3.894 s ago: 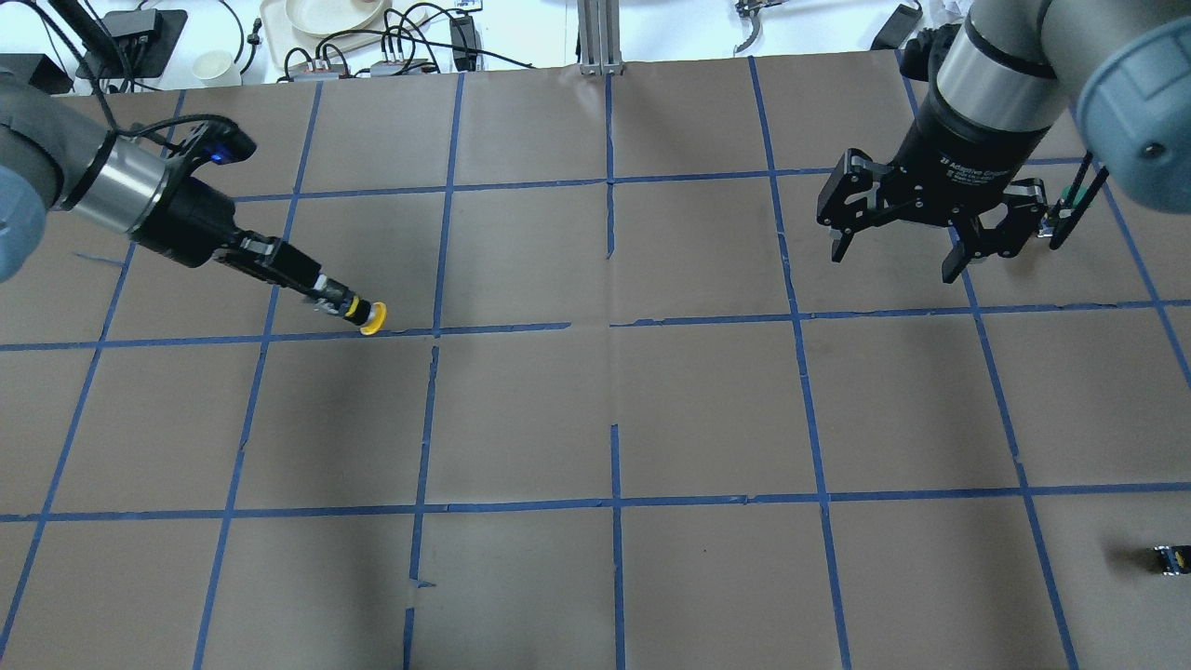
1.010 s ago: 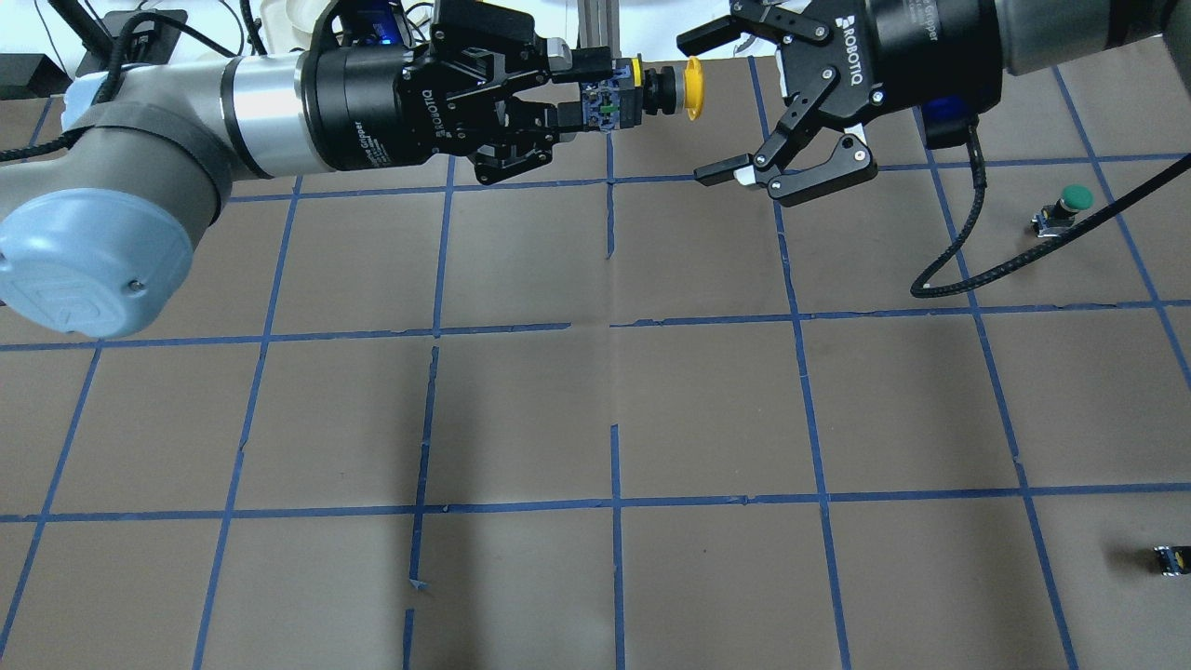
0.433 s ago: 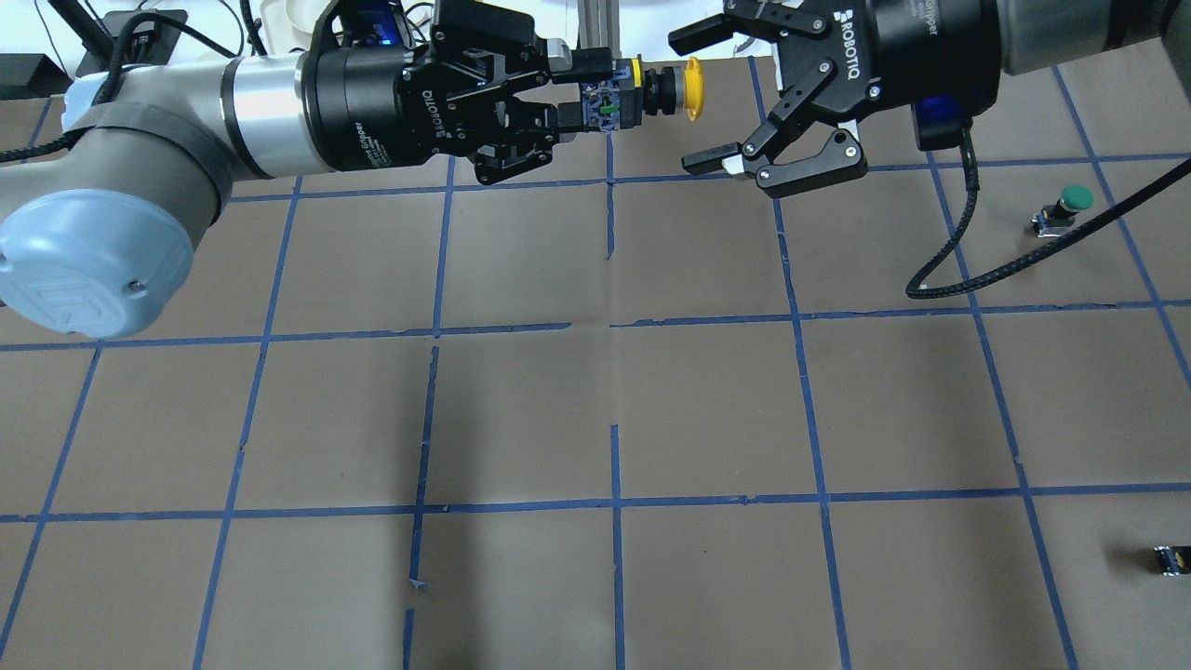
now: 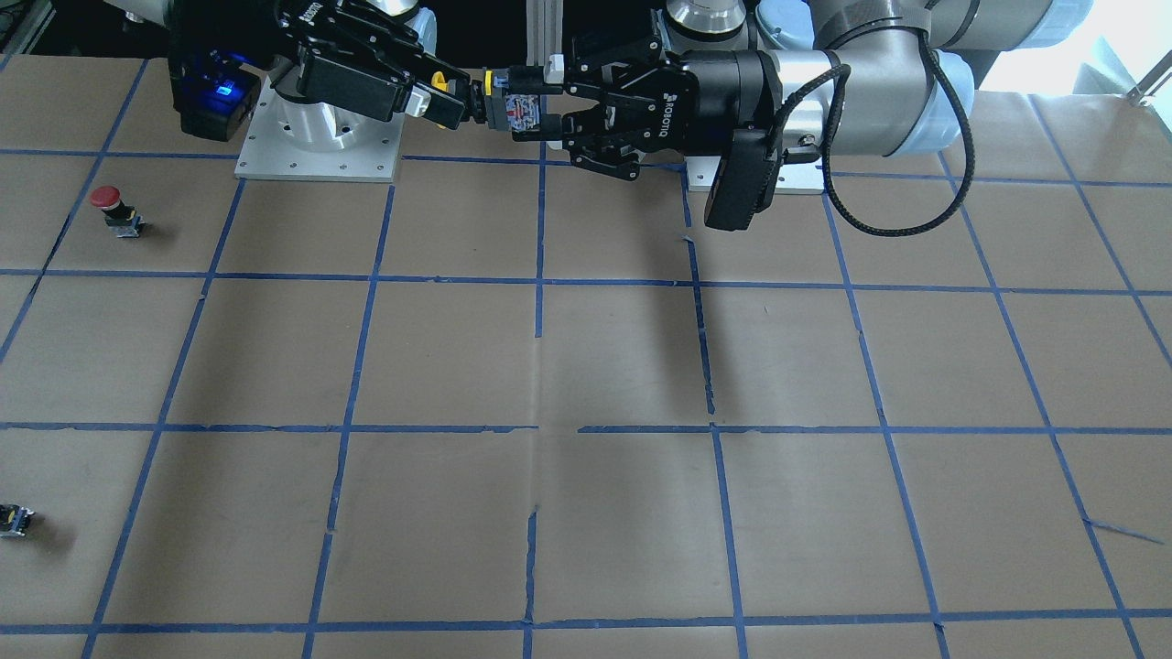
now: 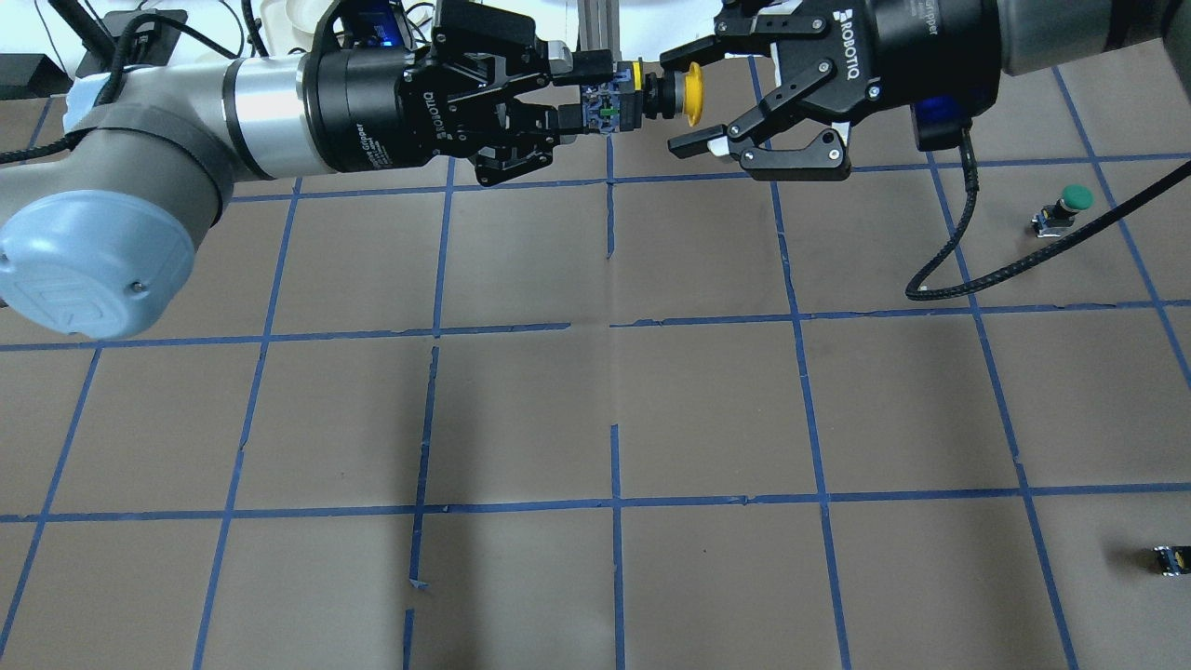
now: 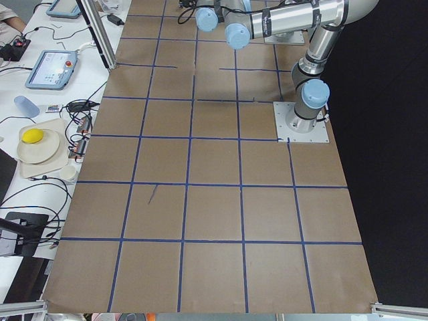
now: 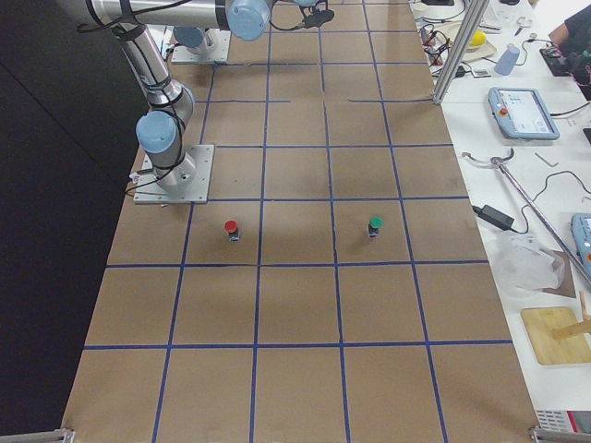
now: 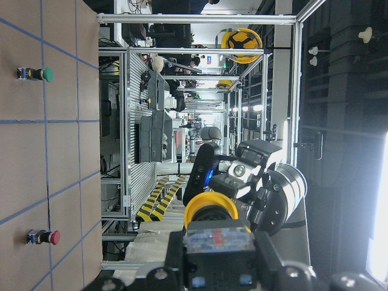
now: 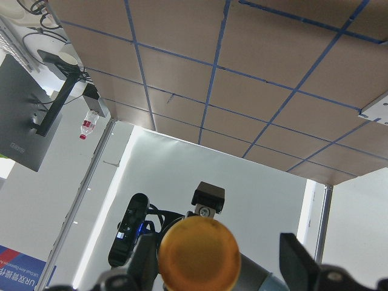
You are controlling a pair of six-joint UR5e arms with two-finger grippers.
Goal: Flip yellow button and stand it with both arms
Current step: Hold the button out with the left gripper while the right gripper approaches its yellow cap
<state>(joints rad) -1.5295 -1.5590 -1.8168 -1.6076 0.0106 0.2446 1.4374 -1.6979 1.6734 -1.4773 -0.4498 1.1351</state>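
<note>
The yellow cap [image 4: 440, 81] stays level on the sideways block body, so the body [image 4: 523, 112] will come along when the robot carries the button by its cap.
My left gripper [image 5: 588, 91] is shut on the black and grey block body of the yellow button [image 5: 651, 93]. It holds the button level, high above the table's far middle, with the yellow cap pointing at my right gripper [image 5: 679, 105]. The right gripper is open, its fingers on the far and near sides of the cap, and I see no contact. The front view shows the button [image 4: 508, 105] between both grippers. The left wrist view shows the cap [image 8: 210, 206] ahead, and the right wrist view shows the cap [image 9: 200, 254] between its fingers [image 9: 297, 257].
A green-capped button [image 5: 1065, 207] stands on the table at the right. A red-capped button [image 4: 114, 210] stands nearer the robot's right base. The red-capped button stands near the right front edge, its cap out of the top view. Brown paper with blue tape lines covers the table [image 5: 614, 409].
The left arm has lifted the button from the table's left to the far middle. In the last second the right gripper moved left, its fingers narrowing around the cap.
</note>
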